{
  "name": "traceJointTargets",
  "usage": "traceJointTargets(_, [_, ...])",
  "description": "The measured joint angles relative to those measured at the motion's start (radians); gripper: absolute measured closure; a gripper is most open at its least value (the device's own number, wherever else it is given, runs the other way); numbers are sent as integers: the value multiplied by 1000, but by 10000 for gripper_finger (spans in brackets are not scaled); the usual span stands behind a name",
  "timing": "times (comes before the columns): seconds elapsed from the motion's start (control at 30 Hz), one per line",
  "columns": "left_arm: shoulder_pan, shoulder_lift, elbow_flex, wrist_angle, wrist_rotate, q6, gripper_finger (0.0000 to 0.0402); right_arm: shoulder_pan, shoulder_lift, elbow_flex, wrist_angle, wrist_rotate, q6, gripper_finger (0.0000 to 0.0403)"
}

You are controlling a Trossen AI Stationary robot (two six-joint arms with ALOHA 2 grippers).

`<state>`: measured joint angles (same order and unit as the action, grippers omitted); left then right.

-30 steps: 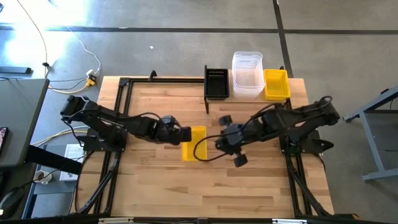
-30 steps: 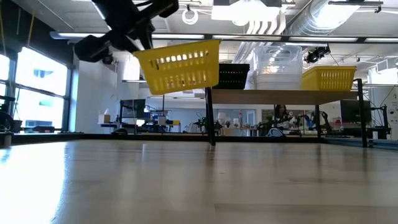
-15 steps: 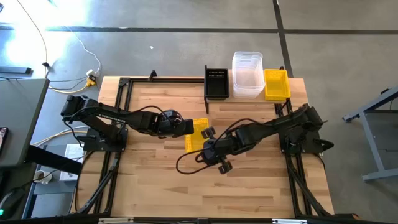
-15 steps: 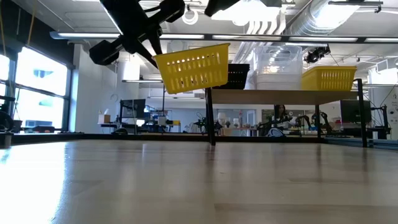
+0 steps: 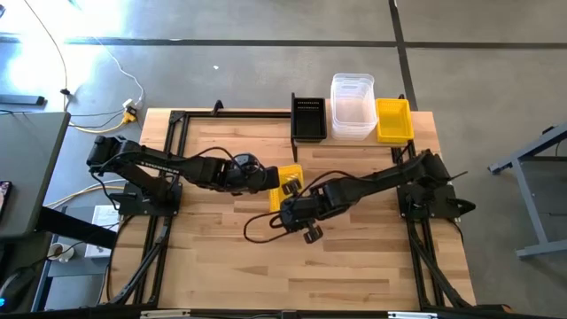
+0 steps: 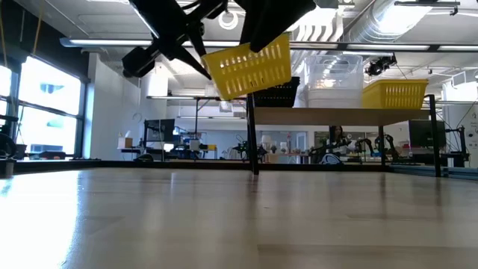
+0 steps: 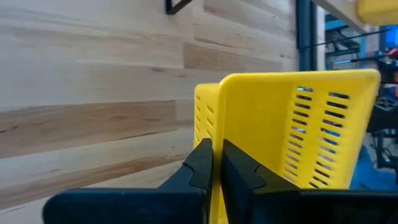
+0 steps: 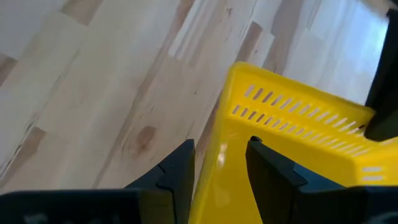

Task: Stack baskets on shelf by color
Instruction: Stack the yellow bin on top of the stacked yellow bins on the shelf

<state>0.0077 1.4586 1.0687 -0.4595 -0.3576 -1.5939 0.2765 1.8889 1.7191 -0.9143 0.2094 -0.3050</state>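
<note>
The shelf's yellow basket (image 5: 394,120) is far on my right gripper's side, so that gripper should take the held basket's side (image 8: 216,143) from my left gripper before stacking it.
A yellow mesh-sided basket (image 5: 285,180) hangs in the air over the middle of the table, tipped in the low view (image 6: 250,66). My left gripper (image 5: 266,181) is shut on its left end. My right gripper (image 5: 298,200) is at the basket's near right side and is open, one finger on each side of a basket wall (image 8: 292,149). On the shelf (image 6: 336,116) at the far edge stand a black basket (image 5: 308,118), stacked clear tubs (image 5: 353,108) and a yellow basket (image 5: 393,120). My left gripper (image 7: 217,177) pinches the rim of the basket's end wall (image 7: 216,118) between its two fingers, reaching in at a downward slant from the table's left. The basket is lifted clear of the table and tilted. My right gripper (image 8: 217,168) stands astride a wall; whether a finger touches it I cannot tell.
The shelf's black posts (image 6: 252,142) stand on the table's far part. A black cable (image 5: 261,226) loops below my right arm. Bare wood tabletop (image 5: 292,275) lies toward the near edge.
My left gripper has carried the yellow basket toward the table's right and a little up, and the basket has tipped further. My right gripper has swung from the table's middle right toward the left and has come up to the basket's near side.
</note>
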Motion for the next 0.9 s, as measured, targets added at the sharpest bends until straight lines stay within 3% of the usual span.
traceJointTargets(0.27, [2, 0, 0, 64, -1, 26, 393, -15, 0, 0, -70, -10, 38, 291])
traceJointTargets(0.53, [2, 0, 0, 86, 3, 61, 392, -21, 0, 0, -89, -20, 116, 392])
traceJointTargets(0.77, [2, 0, 0, 86, -2, 99, 381, -21, 0, 0, -96, -9, 162, 400])
traceJointTargets(0.9, [12, 0, 0, 89, 12, 197, 358, -21, 0, 0, -99, -8, 212, 401])
